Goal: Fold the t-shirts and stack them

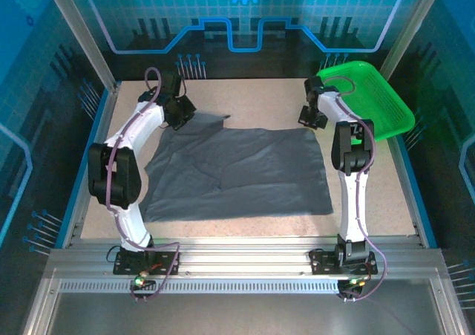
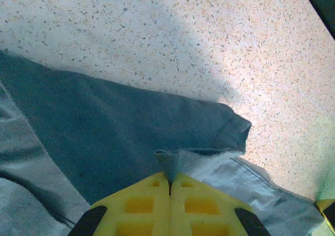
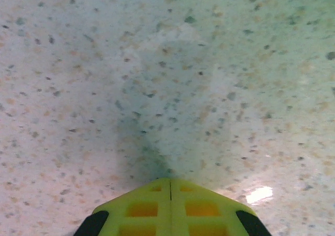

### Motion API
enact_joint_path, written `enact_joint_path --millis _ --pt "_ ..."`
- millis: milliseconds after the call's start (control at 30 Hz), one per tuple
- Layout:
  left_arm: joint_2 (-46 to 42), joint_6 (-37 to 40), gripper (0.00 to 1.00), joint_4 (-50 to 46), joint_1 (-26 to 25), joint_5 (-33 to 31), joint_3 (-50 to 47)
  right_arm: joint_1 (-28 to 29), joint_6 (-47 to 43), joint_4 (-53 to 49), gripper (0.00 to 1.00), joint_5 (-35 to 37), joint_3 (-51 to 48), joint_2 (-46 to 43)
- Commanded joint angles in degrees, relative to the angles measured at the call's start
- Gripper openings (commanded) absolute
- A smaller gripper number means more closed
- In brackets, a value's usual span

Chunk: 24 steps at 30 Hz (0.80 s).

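Observation:
The t-shirt's far corner [image 1: 309, 131] is at the fingers of my right gripper and the near half of the t-shirt is flat, so I should keep carrying the corner over that half [image 1: 315, 186] and let go there.
A dark slate-grey t-shirt [image 1: 237, 171] lies spread flat on the middle of the table. At its far left corner, my left gripper [image 1: 178, 114] is shut on a small pinch of the t-shirt [image 2: 104, 126], and the fabric rises into a peak between the yellow fingers [image 2: 141, 202]. A short sleeve [image 2: 230, 128] lies just beyond the left gripper [image 2: 170, 179]. My right gripper [image 1: 312, 118] holds the shirt's far right corner. In the right wrist view the right gripper [image 3: 170, 181] is shut over bare speckled table [image 3: 167, 63], with the shirt's far right corner pinched between its fingers.
A green basket [image 1: 386, 90] stands at the far right corner, partly off the table's edge, just behind the right arm. Blue-lit walls and metal posts enclose the table [image 1: 245, 101]. Bare tabletop runs along the far side and near the front rail.

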Motion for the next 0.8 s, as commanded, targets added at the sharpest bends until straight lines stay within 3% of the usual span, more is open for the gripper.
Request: enact_joint_path --millis 0,300,533,767 --pt "-2.7 0.4 0.0 -2.3 2.0 0.9 -0.2 -1.5 -0.8 -3.2 0.0 2.7 -1.0 -3.3" --pt "-11.3 1.9 0.0 -4.3 3.8 -0.1 -4.7 -0.1 -4.2 1.8 0.0 5.6 -12.5 -15.5" --pt "-27.8 -1.5 0.0 -5.1 3.7 -6.0 -20.5 0.5 -3.1 6.5 0.0 5.7 -25.9 -26.1" --pt "-42.6 -2.7 0.0 -10.6 3.8 -13.9 -31.5 2.8 -1.6 6.9 0.0 5.3 -34.9 -30.8"
